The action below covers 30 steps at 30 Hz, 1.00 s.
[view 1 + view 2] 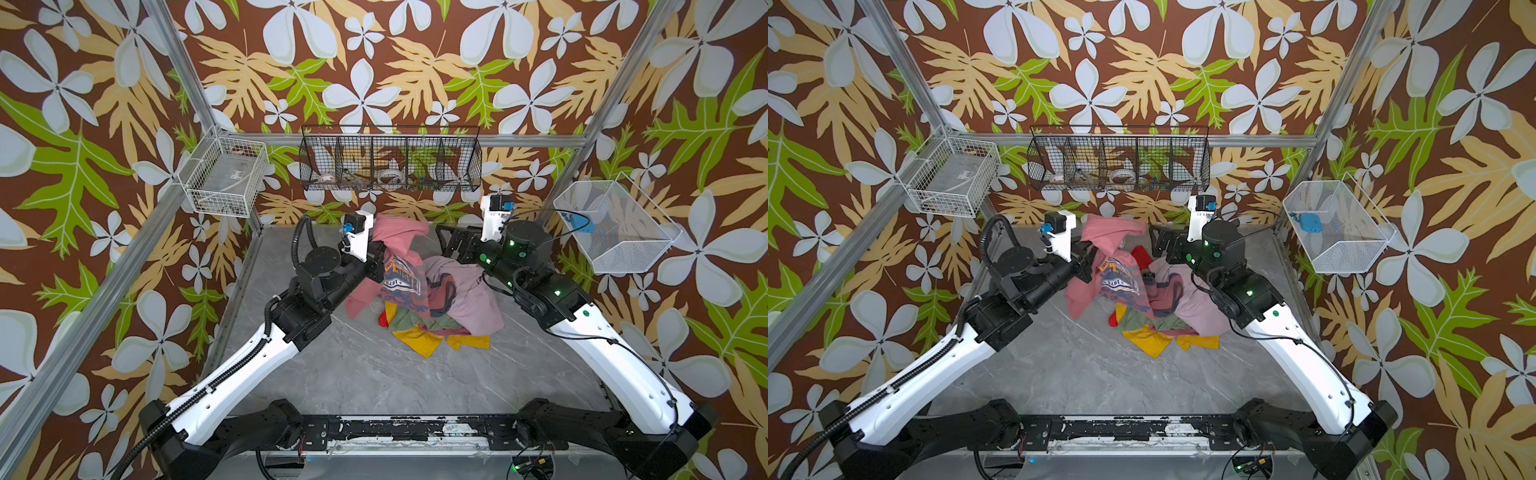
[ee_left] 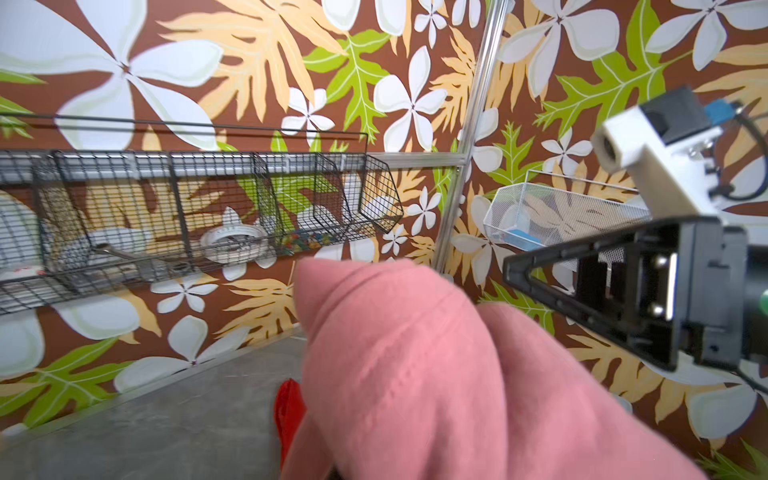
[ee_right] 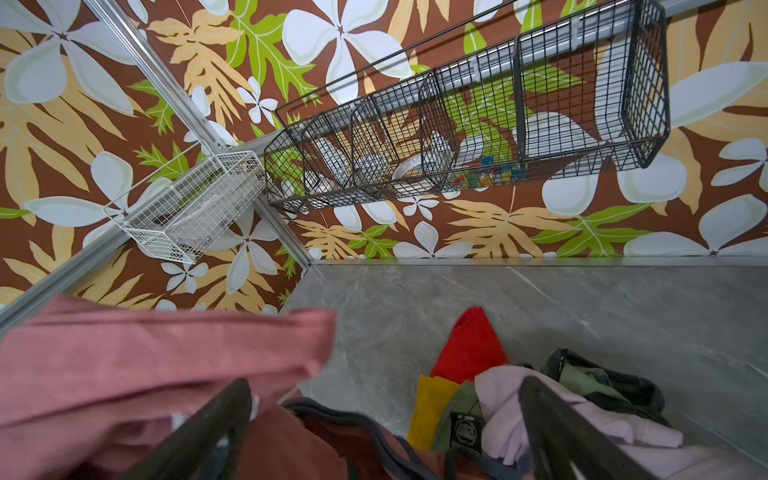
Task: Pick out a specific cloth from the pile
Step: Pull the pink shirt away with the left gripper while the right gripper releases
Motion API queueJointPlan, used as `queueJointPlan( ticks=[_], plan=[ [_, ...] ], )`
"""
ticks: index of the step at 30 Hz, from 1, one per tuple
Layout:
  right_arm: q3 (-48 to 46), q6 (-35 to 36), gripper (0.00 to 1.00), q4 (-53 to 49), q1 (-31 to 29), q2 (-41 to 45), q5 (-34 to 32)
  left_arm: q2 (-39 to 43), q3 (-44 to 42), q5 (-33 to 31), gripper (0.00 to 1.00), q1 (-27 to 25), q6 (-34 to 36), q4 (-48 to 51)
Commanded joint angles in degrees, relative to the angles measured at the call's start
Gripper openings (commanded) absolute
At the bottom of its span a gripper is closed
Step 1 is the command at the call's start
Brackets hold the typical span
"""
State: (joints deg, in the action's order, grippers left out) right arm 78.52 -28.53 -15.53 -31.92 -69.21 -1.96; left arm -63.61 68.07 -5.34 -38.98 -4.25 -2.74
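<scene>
The salmon-pink cloth's dark neckline trim (image 1: 444,292) is still lying across the pile, so my left gripper needs to swing back and pull the cloth clear onto the empty grey table (image 1: 329,329).
In both top views my left gripper (image 1: 379,261) (image 1: 1087,262) is shut on the cloth (image 1: 400,237) (image 1: 1113,233). The cloth is salmon-pink and hangs raised over the table's back, its blue graphic (image 1: 401,275) facing up. In the left wrist view the cloth (image 2: 415,365) hides the jaws. My right gripper (image 1: 451,246) (image 3: 382,436) stands open just right of it. Its fingers (image 3: 208,432) are wide apart over the cloth's dark neckline trim (image 3: 374,432). The pile (image 1: 451,309) (image 1: 1169,316) (image 3: 511,399) of lilac, green, yellow and red cloths lies below, in the middle.
A black wire basket (image 1: 390,160) hangs on the back wall. A white wire basket (image 1: 224,176) sits at the left post and a white mesh basket (image 1: 615,226) at the right. The grey table (image 1: 374,374) stretches toward the front rail.
</scene>
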Motion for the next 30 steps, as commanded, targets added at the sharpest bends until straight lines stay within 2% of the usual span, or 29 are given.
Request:
queueJointPlan(
  ticks=[1, 8, 12, 14, 21, 30],
  plan=[
    [-1.2, -0.2, 1.00, 0.3, 0.0, 0.2, -0.5, 0.8, 2.9, -5.2, 0.00, 2.9, 2.0, 8.4],
    [-6.7, -1.4, 1.00, 0.3, 0.0, 1.9, 0.2, 1.4, 4.0, -11.3, 0.00, 12.0, 5.4, 15.8],
    [-8.6, -1.7, 1.00, 0.2, 0.0, 3.1, -0.6, 2.4, 4.9, -7.8, 0.00, 20.6, 4.2, 16.2],
    [-9.4, -1.9, 1.00, 0.2, 0.0, 3.4, -1.0, 2.3, 6.5, -9.1, 0.00, 22.6, 5.2, 16.3],
    [-11.4, -2.9, 1.00, 0.3, 0.0, 3.1, -0.7, -0.6, 11.6, -11.2, 0.00, 23.6, 7.7, 16.7],
    [-12.9, -2.6, 0.99, 0.2, -0.1, 4.7, -1.7, -1.2, 2.2, -13.3, 0.00, 23.6, 6.2, 12.8]
  ],
)
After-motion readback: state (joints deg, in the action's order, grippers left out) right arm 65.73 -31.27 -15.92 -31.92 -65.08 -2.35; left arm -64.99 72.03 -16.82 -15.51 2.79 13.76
